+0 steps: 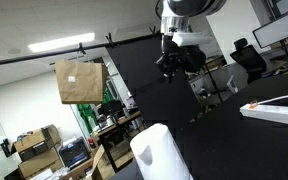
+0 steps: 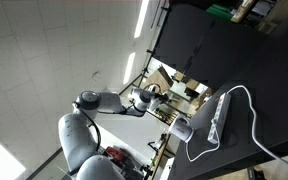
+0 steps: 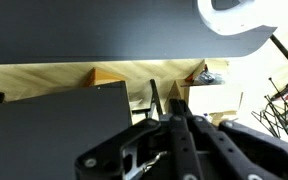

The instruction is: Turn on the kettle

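Observation:
I should turn and swing my gripper toward the kettle's handle [image 3: 227, 22] before turning the kettle on, because my gripper is pointing past the table's edge [image 3: 134, 61], wide of the kettle.
The kettle [image 1: 160, 152] is a plain white upright vessel on the black table [image 1: 224, 135], large at the bottom of an exterior view. It also shows in the other exterior view [image 2: 181, 130] and as a white rounded shape at the top right of the wrist view [image 3: 234, 15]. My gripper [image 1: 169, 66] hangs in the air above the table, well apart from the kettle. In the wrist view its black fingers [image 3: 177, 120] lie pressed together with nothing between them. The arm [image 2: 109, 104] reaches in over the table edge.
A long white power strip [image 1: 275, 108] lies on the table near the kettle, its white cable [image 2: 252, 120] looping across the surface. A brown paper bag [image 1: 79, 80] hangs from a rail behind. Office chairs, monitors and shelves stand beyond the table.

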